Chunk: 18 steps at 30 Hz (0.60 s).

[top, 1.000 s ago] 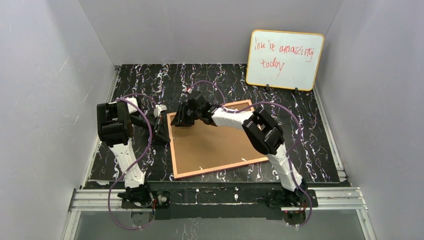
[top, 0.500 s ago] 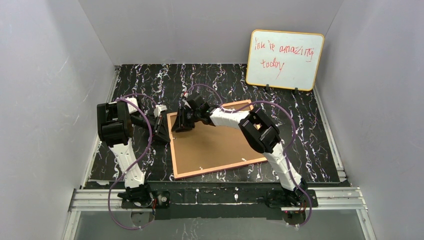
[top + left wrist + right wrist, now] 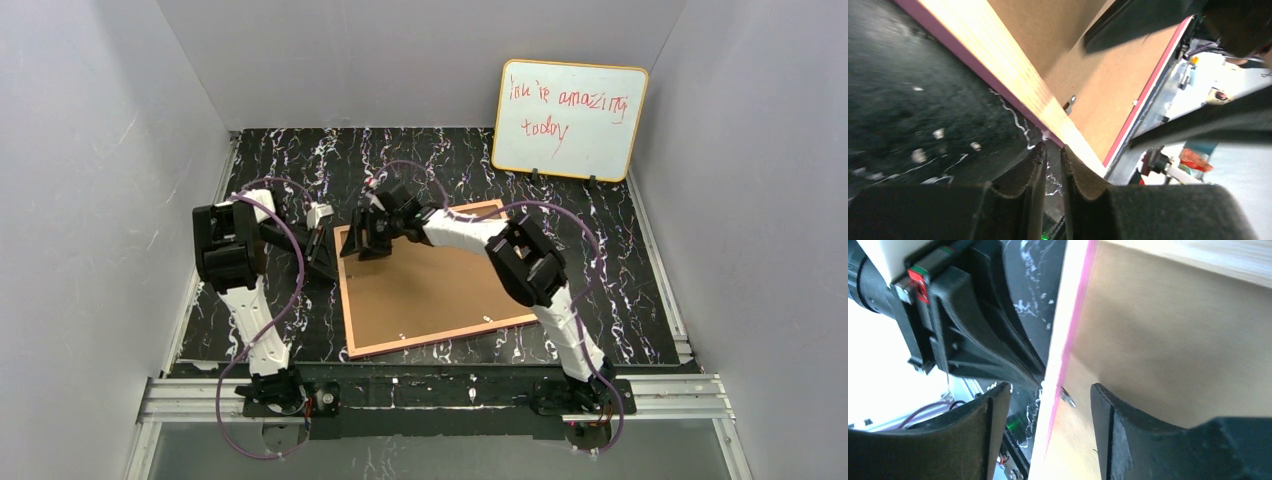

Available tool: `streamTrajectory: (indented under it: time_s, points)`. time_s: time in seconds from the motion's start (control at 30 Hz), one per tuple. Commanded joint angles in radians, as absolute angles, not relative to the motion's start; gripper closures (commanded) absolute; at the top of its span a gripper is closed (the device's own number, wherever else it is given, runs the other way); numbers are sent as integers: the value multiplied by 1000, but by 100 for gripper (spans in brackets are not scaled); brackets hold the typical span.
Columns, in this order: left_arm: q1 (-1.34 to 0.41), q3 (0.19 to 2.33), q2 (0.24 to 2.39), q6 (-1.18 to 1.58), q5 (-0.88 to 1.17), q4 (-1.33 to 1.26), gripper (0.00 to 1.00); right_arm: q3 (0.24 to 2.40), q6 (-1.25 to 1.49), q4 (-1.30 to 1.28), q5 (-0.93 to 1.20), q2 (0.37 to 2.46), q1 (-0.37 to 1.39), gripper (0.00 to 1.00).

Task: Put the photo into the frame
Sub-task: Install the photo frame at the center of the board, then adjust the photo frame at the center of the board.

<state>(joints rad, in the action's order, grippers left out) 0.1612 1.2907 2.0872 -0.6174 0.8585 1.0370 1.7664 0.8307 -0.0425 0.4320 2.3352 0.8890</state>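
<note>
The frame's far edge [image 3: 472, 208] faces the back wall. Next, my right gripper pushes the frame's other far corner [image 3: 502, 202] around until that edge reaches my left gripper.
The frame [image 3: 430, 290] lies face down on the table, with its brown backing board up and an orange-tan border round it. The photo is not in view. My left gripper [image 3: 325, 262] is low at the frame's left edge. In the left wrist view its fingers [image 3: 1052, 150] stand almost together with only table showing between them, and their tips are against the frame's pink-edged side [image 3: 1013, 75]. My right gripper [image 3: 368, 245] is over the frame's far left corner. It is open [image 3: 1050, 390] and straddles the frame's edge [image 3: 1068, 350], with a small metal tab [image 3: 1067, 397] between its fingers.
A yellow-edged whiteboard [image 3: 570, 120] with red writing leans on the back wall at the far right. Grey walls close in the black marbled table [image 3: 300, 160] on three sides. A metal rail [image 3: 430, 392] runs along the near edge by the arm bases.
My right gripper has shifted a little around the frame's far left corner, first nearer and then back. The left gripper and the frame have hardly moved.
</note>
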Motion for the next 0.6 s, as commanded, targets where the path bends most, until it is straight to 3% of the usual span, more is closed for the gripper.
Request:
streamTrajectory:
  time_s: [0.0, 0.2, 0.4, 0.57]
  points:
    - [204, 1391, 2072, -751, 803, 1137, 80, 1660, 801, -85, 309, 2091, 759, 27]
    - [199, 1306, 1985, -816, 753, 1127, 73, 1339, 757, -194, 82, 1749, 516, 2]
    - [158, 1205, 1913, -869, 659, 1084, 74, 1054, 748, -179, 5, 1555, 299, 1]
    - [90, 1121, 1828, -883, 591, 1032, 75, 987, 758, -140, 48, 1597, 245, 1]
